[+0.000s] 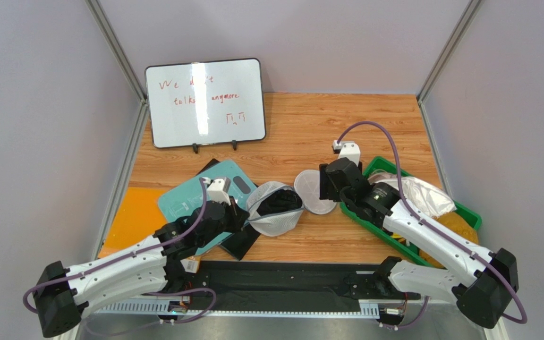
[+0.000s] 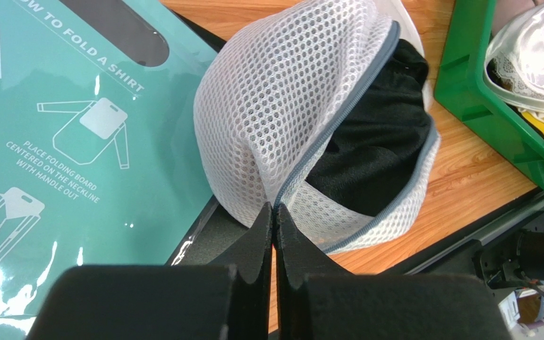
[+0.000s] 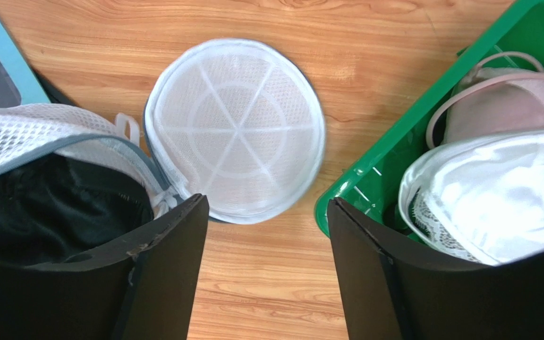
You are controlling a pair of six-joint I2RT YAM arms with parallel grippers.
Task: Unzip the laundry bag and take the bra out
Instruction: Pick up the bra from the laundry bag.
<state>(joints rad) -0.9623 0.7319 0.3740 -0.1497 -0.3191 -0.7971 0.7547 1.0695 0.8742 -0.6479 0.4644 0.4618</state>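
I should expect another garment hidden beneath the black garment (image 1: 281,202) when I lift it out, because it sits close under the rim of the bulging laundry bag (image 1: 275,225).
The white mesh laundry bag (image 1: 276,214) (image 2: 289,99) sits upright on the table, its grey-blue zip rim gaping. A black garment (image 2: 374,149) (image 3: 48,205) fills it. The round mesh lid flap (image 1: 314,191) (image 3: 236,127) lies flat beside it on the right. My left gripper (image 1: 243,212) (image 2: 275,207) is shut on the bag's zip rim at its left end. The right gripper (image 1: 326,185) (image 3: 268,202) hangs open over bare wood between the lid flap and the green bin, holding nothing. The pinkish-beige bra (image 3: 502,106) with thin straps lies in that bin, partly under a white cloth (image 3: 509,191).
The green plastic bin (image 1: 367,223) (image 3: 388,163) sits right of the bag. A teal shirt-folding board (image 1: 182,198) (image 2: 55,142) lies left of the bag over a black sheet. A whiteboard (image 1: 205,103) stands at the back. An orange mat (image 1: 129,216) lies at far left.
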